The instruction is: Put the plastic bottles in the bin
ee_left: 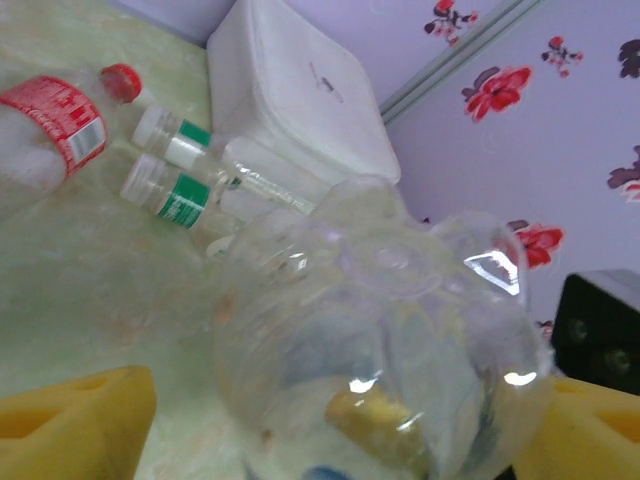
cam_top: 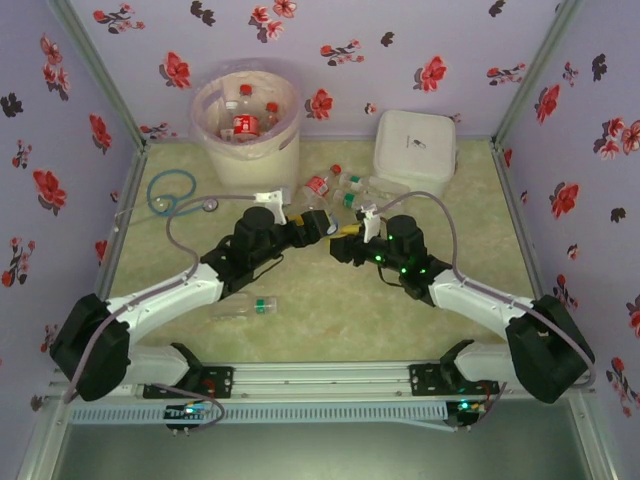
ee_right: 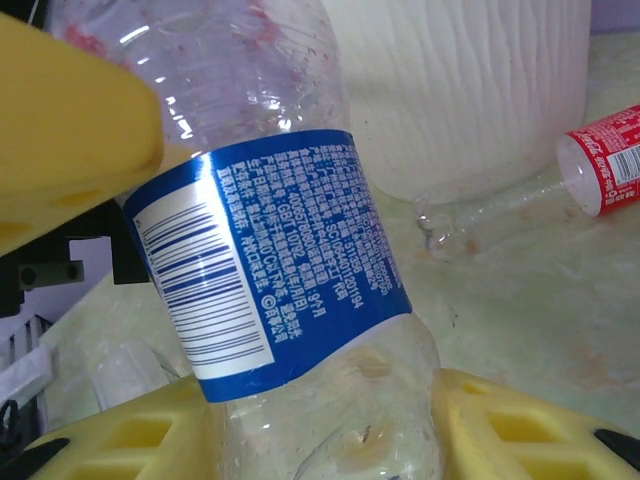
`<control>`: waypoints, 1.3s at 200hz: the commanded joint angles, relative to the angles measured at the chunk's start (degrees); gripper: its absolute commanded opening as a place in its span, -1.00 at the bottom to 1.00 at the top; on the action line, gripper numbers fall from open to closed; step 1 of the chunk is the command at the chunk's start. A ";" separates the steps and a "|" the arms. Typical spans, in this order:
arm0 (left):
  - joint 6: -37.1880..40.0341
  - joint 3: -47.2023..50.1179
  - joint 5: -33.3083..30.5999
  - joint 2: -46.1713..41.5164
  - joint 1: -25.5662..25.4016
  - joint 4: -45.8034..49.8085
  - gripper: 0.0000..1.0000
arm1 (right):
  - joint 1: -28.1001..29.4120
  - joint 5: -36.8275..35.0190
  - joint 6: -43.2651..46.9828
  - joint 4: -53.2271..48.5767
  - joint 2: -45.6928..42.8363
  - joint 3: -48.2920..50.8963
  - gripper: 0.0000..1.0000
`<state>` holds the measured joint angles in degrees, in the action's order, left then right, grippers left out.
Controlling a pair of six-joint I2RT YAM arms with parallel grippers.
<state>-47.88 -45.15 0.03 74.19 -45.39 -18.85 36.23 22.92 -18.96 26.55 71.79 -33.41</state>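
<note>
My right gripper is holding the blue-labelled bottle [ee_right: 272, 262], and the bin is on my left arm's side. My left gripper should grab the bottle by its base [ee_left: 385, 265] and take it to the bin.
A clear plastic bottle with a blue label [ee_right: 270, 270] hangs over the middle of the table between both grippers. My right gripper [ee_right: 320, 425] is shut on its upper body, with both yellow fingers pressed against it. My left gripper [ee_left: 345, 410] is open around the bottle's base [ee_left: 390, 330], with a gap at its left finger [ee_left: 80, 410]. In the top view the grippers meet at mid-table, left [cam_top: 325, 224] and right [cam_top: 349, 238]. The bin [cam_top: 288, 145] stands at the back left with red-labelled bottles [cam_top: 243, 122] inside. More bottles [cam_top: 335, 188] lie near the box, and one with a green label [cam_top: 247, 307] lies by the left arm.
A white square lidded box [cam_top: 415, 145] stands at the back right. A teal stethoscope [cam_top: 173, 192] lies at the left, in front of the bin. A red-labelled bottle [ee_left: 55, 130] and two green-labelled ones [ee_left: 180, 165] lie beside the box [ee_left: 300, 90]. Flowered walls enclose three sides.
</note>
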 commanded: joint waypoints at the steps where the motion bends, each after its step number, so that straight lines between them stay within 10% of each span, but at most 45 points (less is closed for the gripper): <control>1: -1.29 -2.39 -1.61 1.19 -0.12 -4.35 0.58 | -0.21 2.64 -2.63 5.70 0.41 1.19 -0.08; 58: -1.14 -3.58 -2.05 2.45 -0.07 -2.86 0.06 | -0.19 3.80 -2.29 6.59 1.69 0.47 0.04; 110: 6.92 -13.90 -1.20 1.77 2.16 10.37 -0.07 | -0.52 0.93 3.66 0.63 -3.18 -0.16 0.88; 205: 17.71 -42.99 -1.37 2.62 24.68 22.11 -0.41 | -1.25 -5.57 10.82 -16.32 -14.69 1.68 0.83; 260: 18.71 -58.04 -2.84 18.52 32.71 24.30 -0.88 | -1.25 -6.29 11.95 -21.71 -17.63 1.08 0.81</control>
<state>-32.03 -96.64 -1.74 84.84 -14.37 1.41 35.33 17.93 -8.91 8.16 55.88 -32.10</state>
